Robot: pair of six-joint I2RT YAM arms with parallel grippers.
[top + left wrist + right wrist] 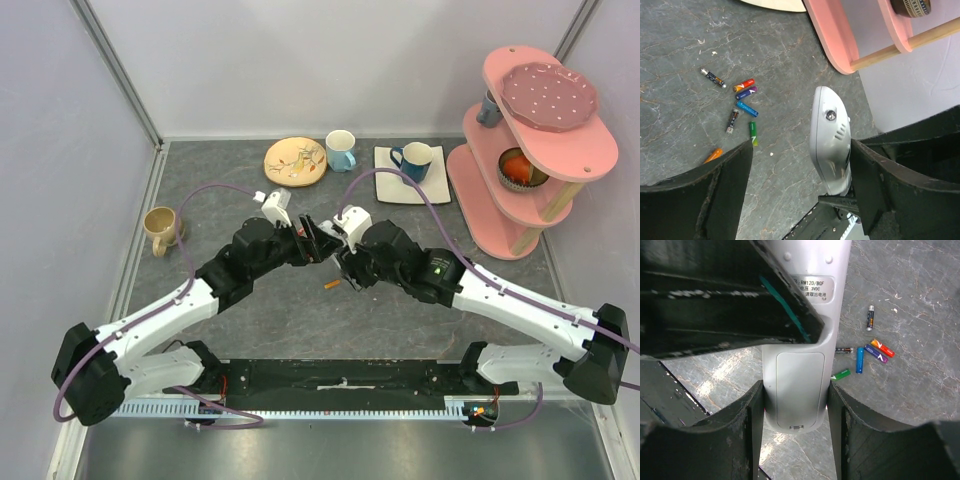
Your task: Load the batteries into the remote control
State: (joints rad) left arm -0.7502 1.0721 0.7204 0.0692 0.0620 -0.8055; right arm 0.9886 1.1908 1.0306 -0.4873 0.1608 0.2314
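Note:
The remote control's battery-cover end [798, 390] is clamped in my right gripper, so next my left gripper takes the remote control before my right gripper goes to the cover's latch [797, 427].
The remote control [799, 375] is held off the table, back side to the right wrist camera, its battery cover closed. My right gripper [795, 390] is shut on its lower end, one finger on each long side. My left gripper [800, 150] is open around the remote [827, 135], which lies against one finger, with a wide gap to the other. Both grippers, left [312, 240] and right [345, 262], meet at mid-table. Several batteries [865, 352] in mixed colours lie loose on the table, also in the left wrist view [742, 97]. An orange battery [332, 285] lies apart.
A pink tiered shelf [530, 140] stands at the back right and also shows in the left wrist view [835, 45]. A tan mug [160, 228] is at the left. A wooden plate [295, 160], a light-blue mug [341, 150] and a blue mug [412, 160] on a white square plate are at the back.

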